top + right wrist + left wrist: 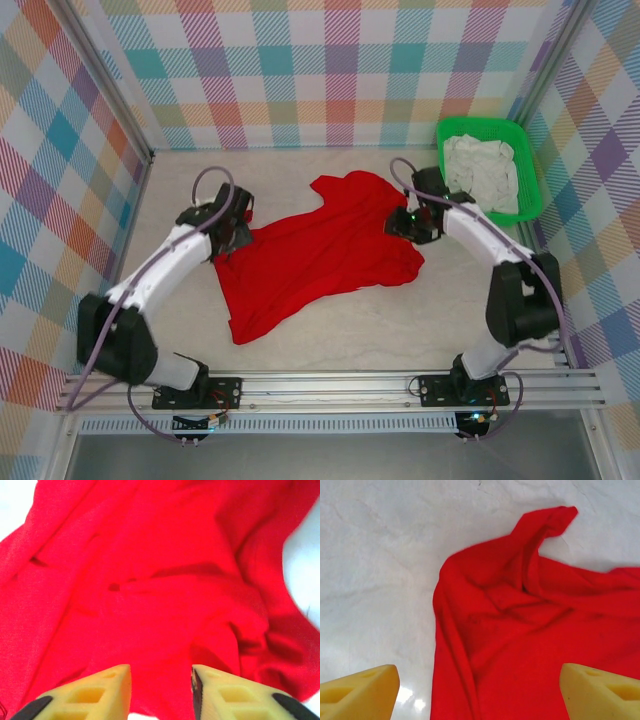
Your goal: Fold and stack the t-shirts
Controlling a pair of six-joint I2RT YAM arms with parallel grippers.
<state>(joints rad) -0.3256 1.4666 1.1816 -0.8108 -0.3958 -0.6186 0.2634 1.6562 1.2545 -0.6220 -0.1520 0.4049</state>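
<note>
The red t-shirt's end [512, 585] is bunched up and slanted beneath the robot's left gripper, so next the left gripper draws the t-shirt's far corner [562, 519] toward the back wall before folding.
A bright red t-shirt [320, 255] lies crumpled and spread across the middle of the table; no print shows on it. My left gripper [232, 235] hovers over the shirt's left edge. In the left wrist view its yellow fingers [360, 687] stand wide apart over the red cloth [530, 630], open and holding nothing. My right gripper [408, 225] sits at the shirt's right side. Seen from the right wrist, that gripper [161, 690] has its jaws partly apart above the wrinkled shirt [150, 580], with nothing pinched between them.
A green basket [441, 140] stands at the back right with a white cloth [482, 170] piled in it. Bare pale table [400, 330] lies in front of the shirt. Checked walls close in the back and both sides.
</note>
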